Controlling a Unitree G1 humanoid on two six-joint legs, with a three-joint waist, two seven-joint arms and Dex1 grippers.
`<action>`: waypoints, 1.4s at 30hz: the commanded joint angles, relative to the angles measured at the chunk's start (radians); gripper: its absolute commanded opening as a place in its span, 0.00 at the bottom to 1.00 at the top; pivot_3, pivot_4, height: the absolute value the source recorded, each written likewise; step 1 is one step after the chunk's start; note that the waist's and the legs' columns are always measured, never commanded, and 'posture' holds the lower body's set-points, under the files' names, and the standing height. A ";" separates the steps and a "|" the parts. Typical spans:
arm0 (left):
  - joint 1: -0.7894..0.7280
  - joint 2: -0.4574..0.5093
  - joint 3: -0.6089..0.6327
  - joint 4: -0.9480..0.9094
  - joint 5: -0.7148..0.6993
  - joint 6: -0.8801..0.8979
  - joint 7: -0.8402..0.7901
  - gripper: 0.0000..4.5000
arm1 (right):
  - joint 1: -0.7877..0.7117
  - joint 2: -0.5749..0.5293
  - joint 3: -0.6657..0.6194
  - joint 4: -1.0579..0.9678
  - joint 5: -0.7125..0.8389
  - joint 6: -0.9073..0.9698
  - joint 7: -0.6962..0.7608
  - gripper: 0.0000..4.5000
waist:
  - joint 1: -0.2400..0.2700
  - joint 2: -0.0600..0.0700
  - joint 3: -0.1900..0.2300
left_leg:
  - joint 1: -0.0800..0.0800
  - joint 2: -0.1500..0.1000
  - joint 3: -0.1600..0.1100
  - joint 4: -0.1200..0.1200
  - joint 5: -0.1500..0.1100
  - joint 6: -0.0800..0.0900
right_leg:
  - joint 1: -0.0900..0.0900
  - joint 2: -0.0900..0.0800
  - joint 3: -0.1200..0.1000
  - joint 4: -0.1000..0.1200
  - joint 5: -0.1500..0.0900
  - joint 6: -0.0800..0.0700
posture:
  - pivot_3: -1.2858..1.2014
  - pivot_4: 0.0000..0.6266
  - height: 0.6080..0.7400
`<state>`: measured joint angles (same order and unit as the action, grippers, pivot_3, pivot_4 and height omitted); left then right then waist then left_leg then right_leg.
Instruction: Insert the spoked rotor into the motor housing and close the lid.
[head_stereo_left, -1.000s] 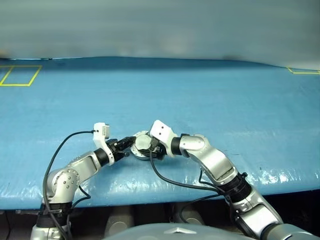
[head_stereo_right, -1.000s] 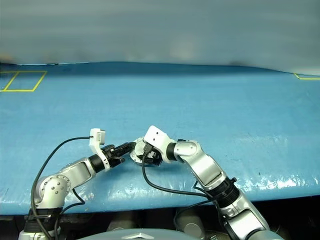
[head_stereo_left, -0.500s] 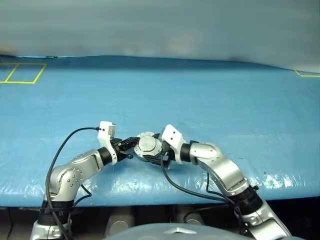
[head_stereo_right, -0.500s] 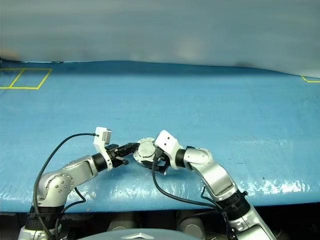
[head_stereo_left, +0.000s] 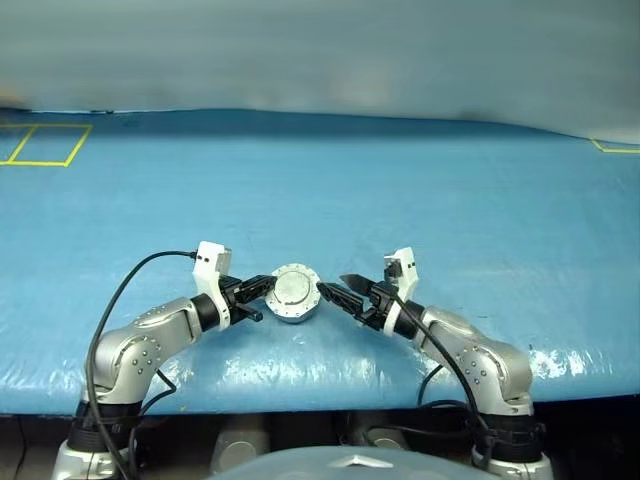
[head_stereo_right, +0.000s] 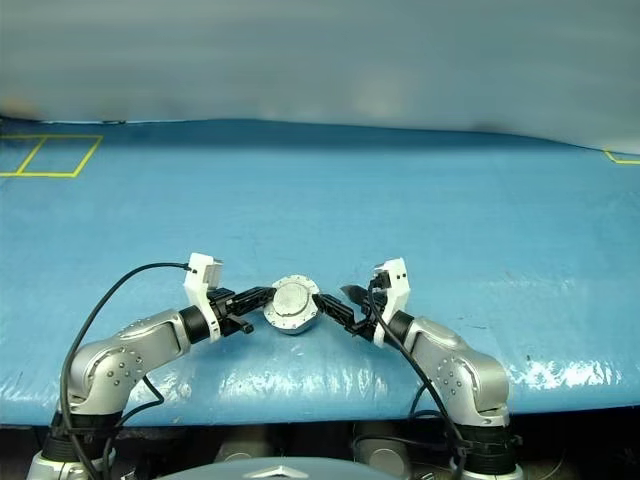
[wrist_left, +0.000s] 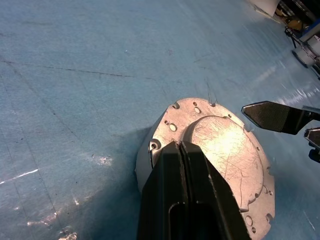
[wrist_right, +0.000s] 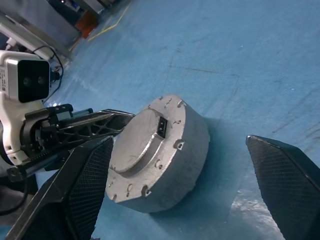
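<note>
The lid (head_stereo_left: 293, 287) sits level with the motor housing's rim (head_stereo_left: 292, 314), so the lid will come along as one piece when the robot lifts the housing.
The motor housing (head_stereo_left: 293, 305) sits on the blue table near its front edge, a short grey cylinder. The lid (wrist_left: 220, 150) lies flat on top, plain grey face and raised circle up. The spoked rotor is hidden. My left gripper (head_stereo_left: 265, 287) is shut with nothing between its fingers, and its tips rest on the lid's left rim (wrist_left: 178, 145). Just to the right of the housing, my right gripper (head_stereo_left: 335, 288) is open and apart from it. Its fingers (wrist_right: 85, 190) stand wide, both to the right of the housing.
The blue table cover (head_stereo_left: 420, 200) stretches far behind the housing. Yellow tape marks lie at the far left (head_stereo_left: 45, 160) and far right (head_stereo_left: 610, 147). The table's front edge (head_stereo_left: 300, 395) runs close below both arms. Black cables (head_stereo_left: 120, 300) loop from the wrists.
My right gripper has drawn back to the right off the housing, rolled over and opened. The lid now shows flat on the housing. My left gripper stayed at the rim.
</note>
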<state>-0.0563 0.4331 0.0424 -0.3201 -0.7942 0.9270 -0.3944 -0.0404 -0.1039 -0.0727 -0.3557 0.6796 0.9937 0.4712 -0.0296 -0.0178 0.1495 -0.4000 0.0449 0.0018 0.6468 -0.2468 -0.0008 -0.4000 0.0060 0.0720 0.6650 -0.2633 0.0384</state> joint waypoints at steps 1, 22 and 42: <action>0.020 -0.007 -0.036 0.003 0.024 0.022 -0.003 0.00 | -0.018 0.072 -0.027 0.016 0.085 0.086 -0.086 1.00 | 0.000 0.000 0.000 | 0.000 0.000 0.000 0.000 0.000 0.000 | 0.000 0.000 0.000 -0.001 0.000 0.000 | 0.52 0.24 1.00; 0.040 -0.029 -0.027 0.000 0.062 0.009 -0.019 0.00 | 0.002 0.235 -0.130 0.127 0.442 0.315 -0.293 0.27 | -0.010 0.003 0.001 | -0.001 0.000 0.000 -0.001 -0.002 0.003 | 0.000 -0.002 -0.001 -0.003 0.001 0.003 | 0.52 0.24 1.00; 0.155 -0.226 0.361 -0.129 -0.235 -0.086 0.159 0.87 | -0.038 0.257 -0.168 0.146 0.611 0.243 -0.407 0.27 | -0.021 0.002 0.001 | -0.017 0.001 -0.001 0.001 -0.002 0.003 | -0.015 -0.001 -0.002 -0.003 0.007 0.004 | 0.52 0.24 1.00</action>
<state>0.0792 0.2268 0.3715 -0.4073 -0.9609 0.8550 -0.2562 -0.0381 0.0797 -0.2284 -0.1936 1.2063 1.2703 0.0678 -0.0507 -0.0157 0.1505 -0.4174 0.0451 0.0007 0.6478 -0.2491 0.0030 -0.4148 0.0045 0.0704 0.6619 -0.2568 0.0430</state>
